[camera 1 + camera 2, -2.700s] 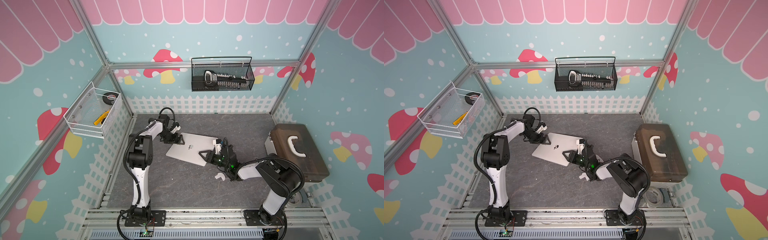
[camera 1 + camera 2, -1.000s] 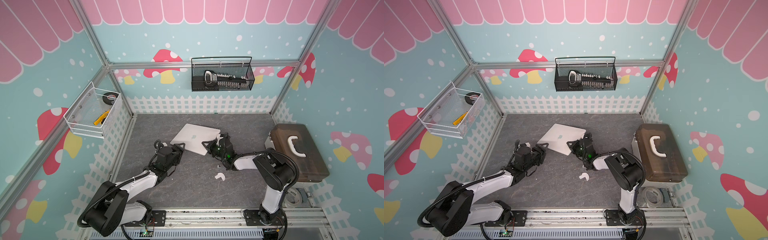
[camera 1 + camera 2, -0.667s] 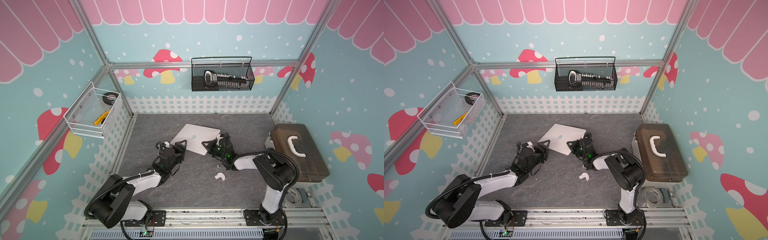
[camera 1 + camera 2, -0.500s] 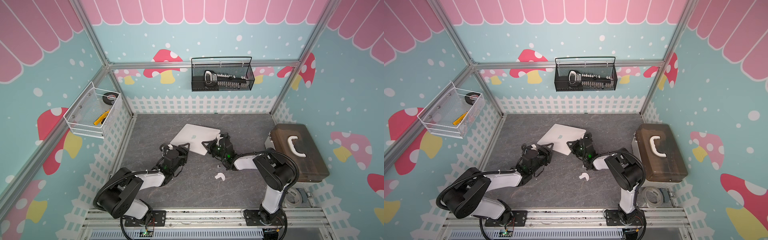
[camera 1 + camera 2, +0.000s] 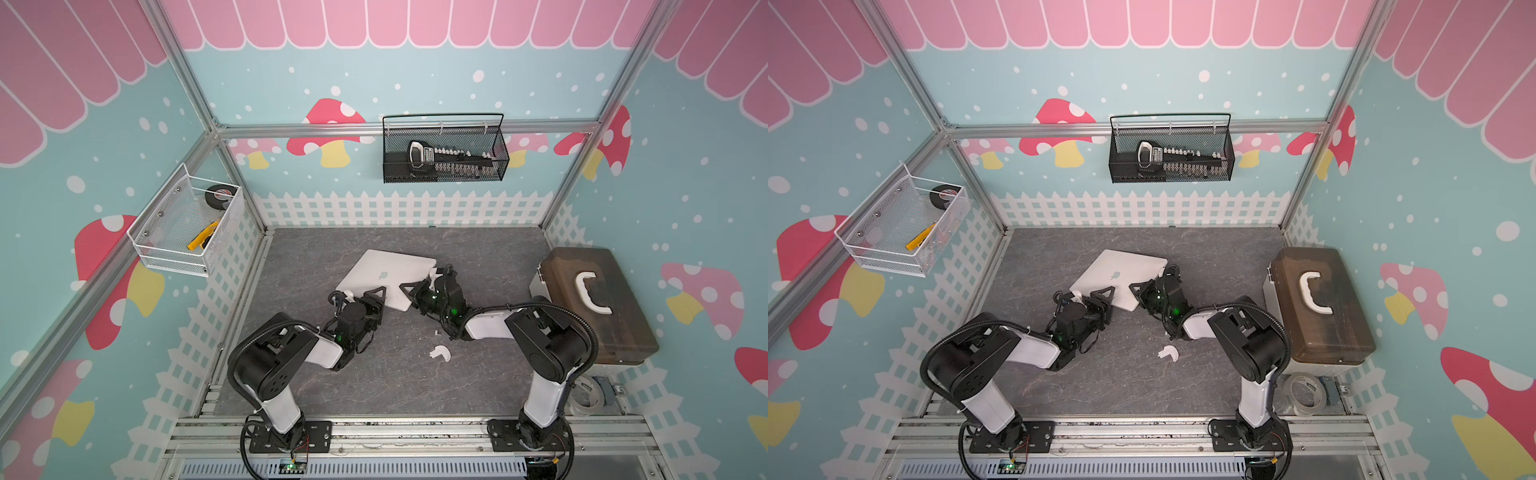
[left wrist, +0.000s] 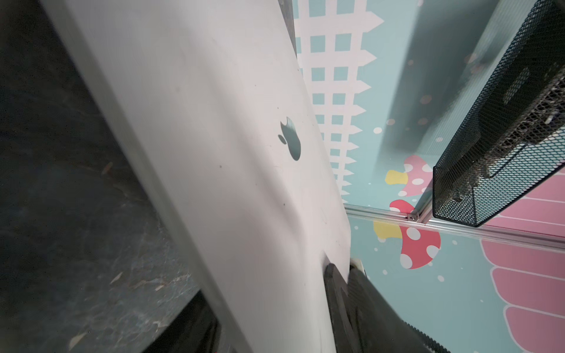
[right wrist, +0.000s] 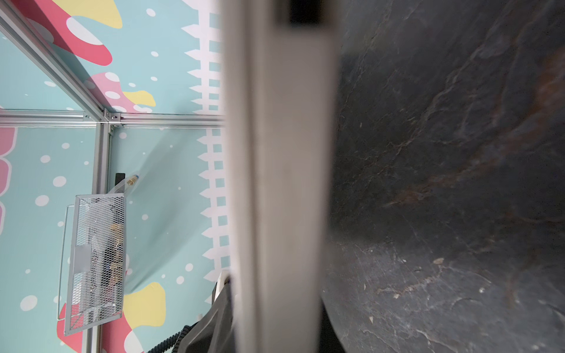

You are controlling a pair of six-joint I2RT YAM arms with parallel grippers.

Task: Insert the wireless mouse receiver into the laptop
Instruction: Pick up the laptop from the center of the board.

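Observation:
The robot's right gripper has hold of the laptop and the receiver is on the mat, so the left gripper should hold the laptop while the right gripper takes the receiver.
The silver-white laptop lies shut on the dark mat, apple logo up, in both top views. My left gripper straddles its front-left edge. In the left wrist view one finger rests on the lid and the other sits below the edge, so the jaws stand open. My right gripper is shut on the laptop's front-right corner, whose edge runs between its jaws. A tiny whitish stub, seemingly the receiver, lies on the mat beside my right forearm.
A white curved cover piece lies on the mat in front of the laptop. A brown lidded toolbox stands at the right. A black mesh basket hangs on the back wall and a white wire basket on the left wall.
My left arm has swung in from the left until its jaws straddle the laptop's edge, and the jaws have narrowed. The right gripper has kept its grip on the laptop.

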